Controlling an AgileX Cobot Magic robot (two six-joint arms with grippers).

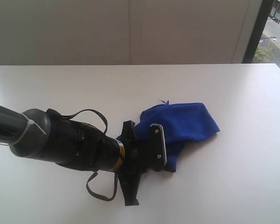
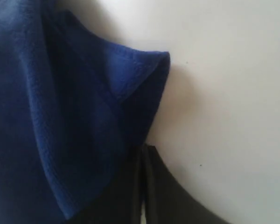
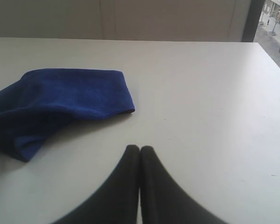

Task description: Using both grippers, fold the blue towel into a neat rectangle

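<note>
The blue towel's folds [image 2: 46, 121] are bunched up next to the closed fingers of the robot's left gripper, so next the gripper opens, moves back and takes the towel by its narrow end.
The blue towel [image 1: 182, 123] lies bunched and partly doubled over on the white table [image 1: 242, 182], right of centre. My left gripper [image 1: 148, 140] reaches in from the left at the towel's near-left edge. In the left wrist view its black fingers [image 2: 154, 186] are pressed together, with the towel [image 2: 60, 116] gathered at and over their tips, so the left gripper [image 2: 143, 150] is shut on the cloth. The right gripper [image 3: 140, 149] is shut and empty above bare table, apart from the towel [image 3: 74, 95]. It is out of the exterior view. A tiny blue thread [image 1: 162, 101] shows at the towel's far edge.
A pale wall [image 1: 130, 28] runs behind the table's far edge. A dark window frame [image 1: 252, 32] with a street view stands at the back right. Black cables [image 1: 91, 114] loop around the left arm's wrist.
</note>
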